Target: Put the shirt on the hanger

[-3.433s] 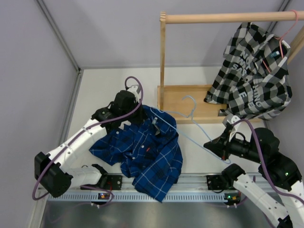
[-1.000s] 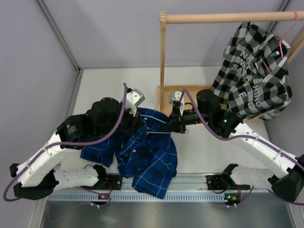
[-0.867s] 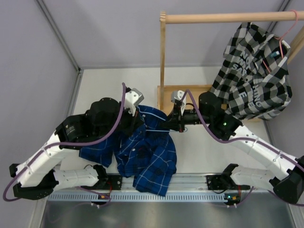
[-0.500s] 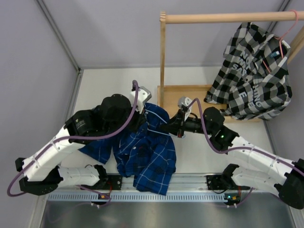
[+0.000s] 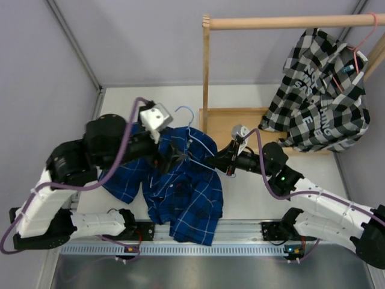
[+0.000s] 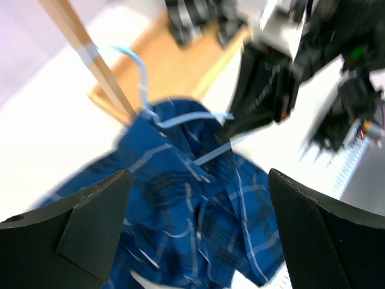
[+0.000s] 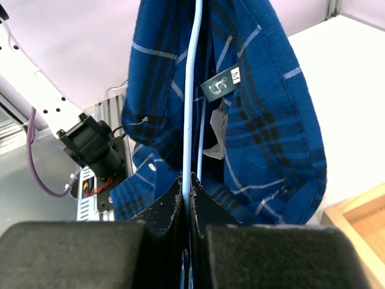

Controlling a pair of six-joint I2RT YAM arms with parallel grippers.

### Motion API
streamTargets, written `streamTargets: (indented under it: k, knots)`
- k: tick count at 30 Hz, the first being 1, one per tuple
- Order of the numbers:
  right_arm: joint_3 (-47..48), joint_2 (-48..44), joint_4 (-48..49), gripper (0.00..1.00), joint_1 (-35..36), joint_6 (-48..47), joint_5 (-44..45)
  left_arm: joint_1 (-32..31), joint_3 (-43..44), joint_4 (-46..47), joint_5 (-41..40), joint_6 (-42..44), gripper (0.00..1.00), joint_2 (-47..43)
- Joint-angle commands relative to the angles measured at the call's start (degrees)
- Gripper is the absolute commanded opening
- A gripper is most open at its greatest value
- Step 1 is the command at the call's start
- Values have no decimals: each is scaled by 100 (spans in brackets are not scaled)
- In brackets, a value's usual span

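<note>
The light-blue hanger [image 5: 191,118] already runs into the shirt's collar [image 5: 188,143], so the hanger will come along when I carry the shirt with my left gripper.
The royal-blue plaid shirt [image 5: 183,183] hangs in a bunch off the light-blue wire hanger [image 5: 184,112], whose hook sticks out above the collar. My right gripper [image 5: 212,161] is shut on the hanger's wire; in the right wrist view the wire [image 7: 194,90] runs straight out of the closed right gripper [image 7: 187,179] into the shirt [image 7: 264,126]. My left gripper [image 5: 172,158] is open just above the shirt's collar side. The left wrist view shows the left gripper [image 6: 198,174] spread wide with nothing between its fingers, over the shirt [image 6: 180,229] and hanger hook [image 6: 139,66].
A wooden rack stands at the back right, with an upright post [image 5: 206,78], a top rail [image 5: 283,23] and a base tray [image 5: 240,126]. A black-and-white checked shirt [image 5: 322,90] hangs there on a pink hanger [image 5: 360,45]. A metal rail [image 5: 240,245] runs along the near edge.
My left gripper has opened, let go of the shirt and moved up. The hanger's hook now shows above the collar. The right gripper still clamps the wire, shifted toward the middle.
</note>
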Motion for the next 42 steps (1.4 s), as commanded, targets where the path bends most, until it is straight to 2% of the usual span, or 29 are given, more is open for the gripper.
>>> streamTargets:
  k: [1, 5, 6, 12, 18, 24, 31, 33, 34, 38, 42]
  knots:
    - [-79, -284, 1032, 0, 6, 112, 49, -22, 334, 401, -419, 866, 98, -525]
    - [-413, -521, 1261, 0, -29, 183, -74, -13, -666, 1446, -1158, 1954, 98, -947]
    - [-457, -583, 1252, 0, -47, 191, -135, -13, -947, 1561, -1082, 2062, 98, -983]
    - [-739, -1399, 665, 0, -117, 7, -302, 4, -906, 1193, 867, 2388, 98, -378]
    - [-906, -2094, 216, 0, -143, -142, -610, 461, -555, 727, 2037, 2494, 97, -139]
    - [-1064, -2762, -250, 0, -143, -467, -979, 760, -563, 534, 2653, 2441, 90, 27]
    - [-792, -3123, -1120, 0, -143, -836, -1357, 795, -659, 384, 4295, 2476, 88, 230]
    - [-713, -3228, -1313, 0, -143, -880, -1375, 795, -738, 384, 4482, 2485, 84, 247]
    - [-695, -3264, -1349, 0, -143, -898, -1375, 795, -765, 384, 4544, 2485, 77, 256]
    - [-634, -3352, -1446, 0, -143, -924, -1498, 795, -870, 384, 4614, 2467, 61, 256]
    - [-555, -3299, -1472, 0, -143, -977, -1586, 795, -985, 384, 4702, 2467, 61, 221]
